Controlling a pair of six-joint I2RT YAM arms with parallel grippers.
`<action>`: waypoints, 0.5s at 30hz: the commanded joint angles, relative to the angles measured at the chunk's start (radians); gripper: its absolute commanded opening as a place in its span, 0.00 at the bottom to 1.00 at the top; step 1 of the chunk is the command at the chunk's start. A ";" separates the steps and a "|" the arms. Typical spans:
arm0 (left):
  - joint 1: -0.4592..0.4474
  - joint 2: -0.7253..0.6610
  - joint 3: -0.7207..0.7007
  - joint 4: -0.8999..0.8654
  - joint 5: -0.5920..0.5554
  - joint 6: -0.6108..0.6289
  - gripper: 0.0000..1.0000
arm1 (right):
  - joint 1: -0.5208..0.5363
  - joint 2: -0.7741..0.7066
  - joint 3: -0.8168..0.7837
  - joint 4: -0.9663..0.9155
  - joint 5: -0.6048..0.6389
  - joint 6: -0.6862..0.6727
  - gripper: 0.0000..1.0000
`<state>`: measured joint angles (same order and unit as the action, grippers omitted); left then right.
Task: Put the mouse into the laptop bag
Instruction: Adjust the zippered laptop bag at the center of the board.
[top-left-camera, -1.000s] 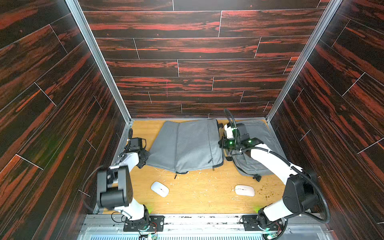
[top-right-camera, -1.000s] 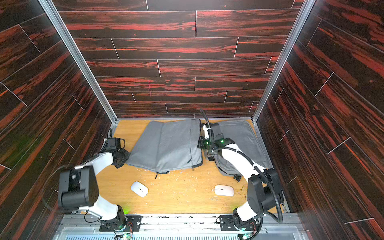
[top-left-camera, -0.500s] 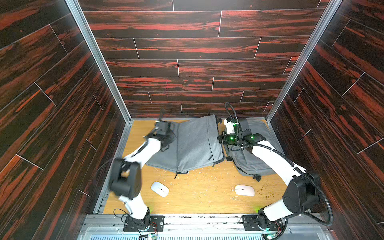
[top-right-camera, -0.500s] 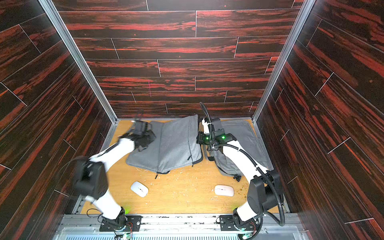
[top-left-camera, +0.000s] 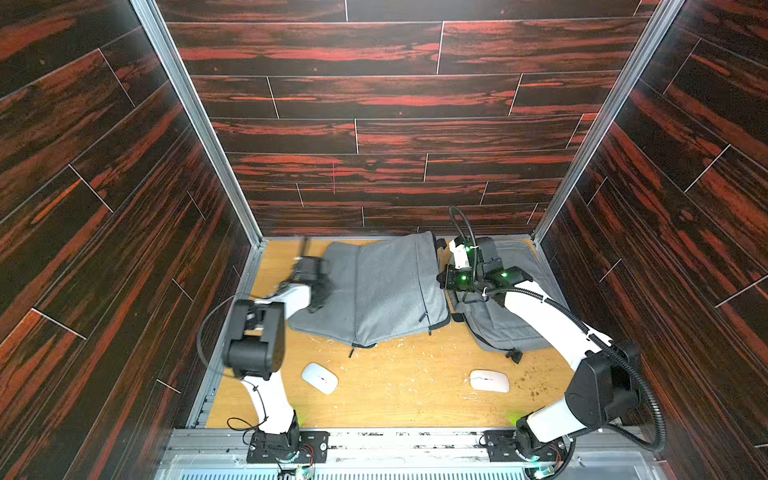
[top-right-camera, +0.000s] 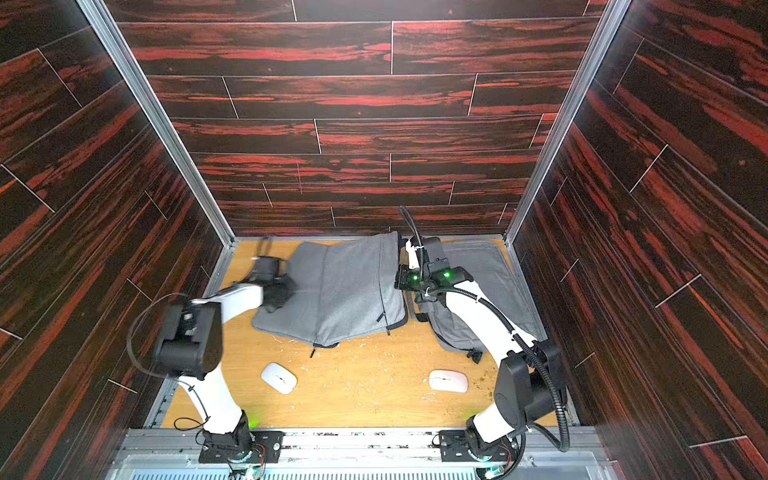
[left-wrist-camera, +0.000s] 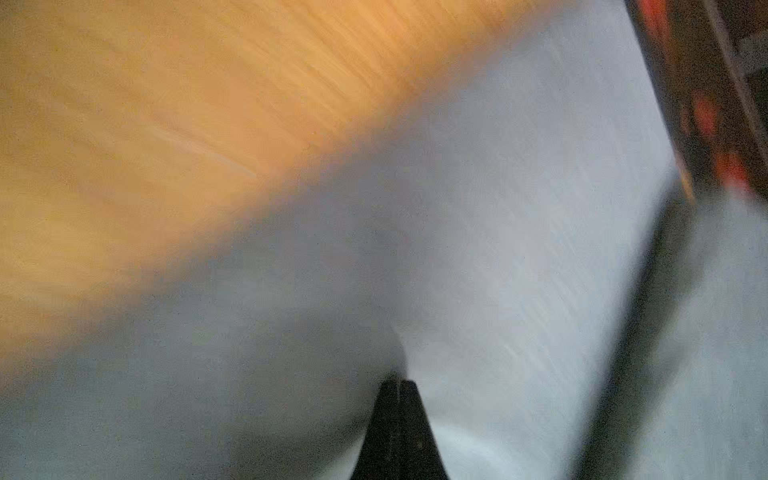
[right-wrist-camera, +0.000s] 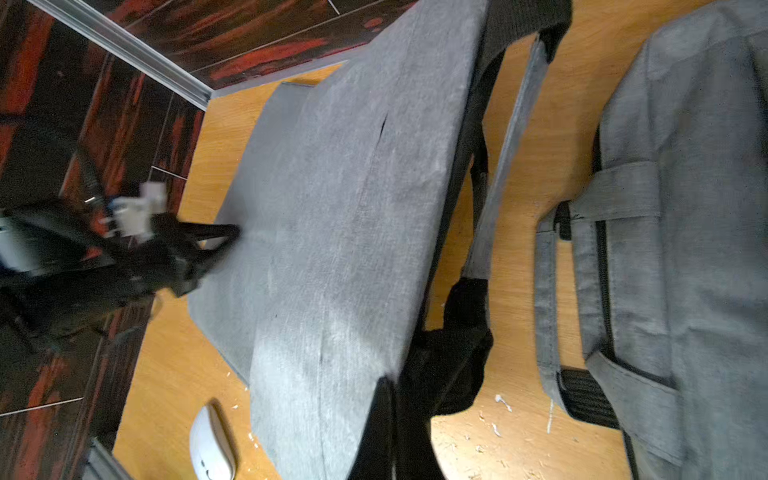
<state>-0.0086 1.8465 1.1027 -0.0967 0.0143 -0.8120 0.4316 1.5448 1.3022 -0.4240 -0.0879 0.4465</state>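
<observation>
I should bring my left gripper back to the overlap (top-left-camera: 357, 308) and push the grey bag (top-left-camera: 340, 268) clear with it, because the raised laptop bag overlaps it to the right of that gripper.
A grey laptop bag (top-left-camera: 382, 291) (top-right-camera: 340, 291) lies at the back of the wooden table, its right edge raised. My right gripper (top-left-camera: 441, 279) (right-wrist-camera: 392, 384) is shut on that raised edge, beside the bag's black strap (right-wrist-camera: 453, 357). My left gripper (top-left-camera: 318, 291) (left-wrist-camera: 399, 384) is shut, blurred by motion, with its tips against the bag's left part (left-wrist-camera: 498, 249). One white mouse (top-left-camera: 319, 377) (right-wrist-camera: 212, 446) lies in front of the bag on the left. Another white mouse (top-left-camera: 489, 380) (top-right-camera: 448, 380) lies front right. Neither gripper touches a mouse.
A second grey bag (top-left-camera: 498, 328) (right-wrist-camera: 685, 208) lies flat at the back right, partly under my right arm. Dark wood-pattern walls (top-left-camera: 374, 137) close in the table on three sides. Small pale scraps (top-left-camera: 399, 353) litter the wood between the bags and the mice.
My left arm swung from the bag's left edge toward the back wall and has come down on the bag's left part. The bag's right edge has risen with my right gripper.
</observation>
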 joint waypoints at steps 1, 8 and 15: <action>0.075 -0.022 -0.093 -0.104 -0.047 0.026 0.00 | -0.020 -0.090 0.049 0.035 0.034 -0.016 0.00; 0.130 -0.055 -0.142 -0.100 -0.033 0.041 0.00 | -0.094 -0.148 0.063 0.004 0.040 -0.034 0.00; 0.130 -0.059 -0.141 -0.088 0.001 0.040 0.00 | -0.137 -0.161 0.103 -0.053 0.042 -0.060 0.00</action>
<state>0.1188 1.7977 0.9958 -0.0978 -0.0002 -0.7815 0.2993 1.4475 1.3441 -0.5190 -0.0547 0.4053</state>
